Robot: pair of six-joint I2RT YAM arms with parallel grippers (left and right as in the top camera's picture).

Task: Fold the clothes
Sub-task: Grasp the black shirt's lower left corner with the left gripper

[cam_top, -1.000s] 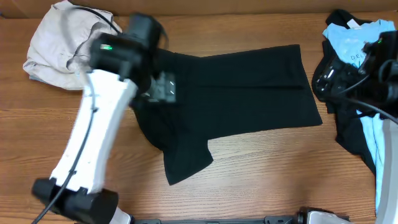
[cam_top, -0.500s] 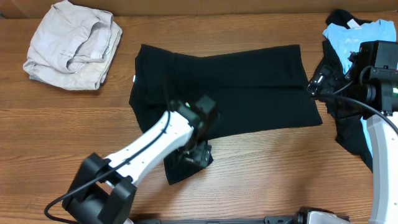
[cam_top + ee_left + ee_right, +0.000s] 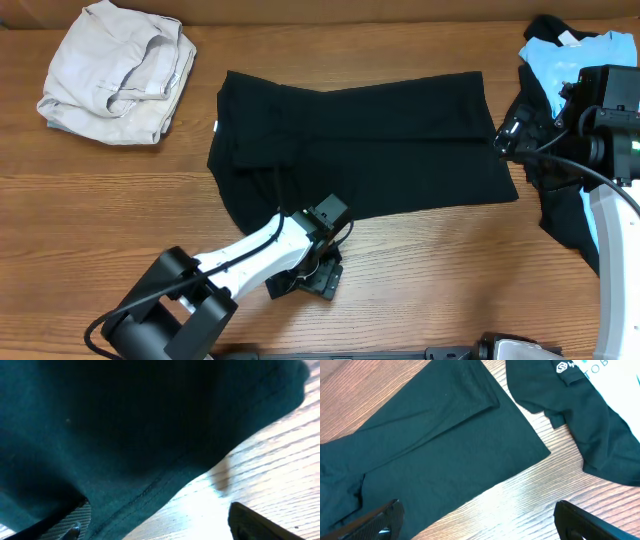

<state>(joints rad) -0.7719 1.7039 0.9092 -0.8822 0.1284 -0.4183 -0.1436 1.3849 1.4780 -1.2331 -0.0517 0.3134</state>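
My left gripper at the black shirt's front sleeve [image 3: 322,280] is far from the shirt's opposite corner [image 3: 512,196], so next my right gripper takes that corner before I fold it outward.
A black shirt [image 3: 360,140] lies spread flat across the middle of the table, with one sleeve pointing to the front. My left gripper [image 3: 312,274] is low over that front sleeve. In the left wrist view its fingers [image 3: 167,527] are open, with the sleeve's hem [image 3: 140,495] running between them. My right gripper [image 3: 508,136] hovers at the shirt's right edge. In the right wrist view it [image 3: 485,521] is open and empty above bare wood, just off the black shirt [image 3: 430,445].
A crumpled beige garment [image 3: 115,70] lies at the back left. A light blue shirt [image 3: 570,58] and dark clothes [image 3: 565,215] are piled at the right edge; a black garment with a white logo [image 3: 570,400] shows in the right wrist view.
My left arm swept from the shirt's back left corner down across it to the front sleeve. The right arm shifted slightly, then stayed still.
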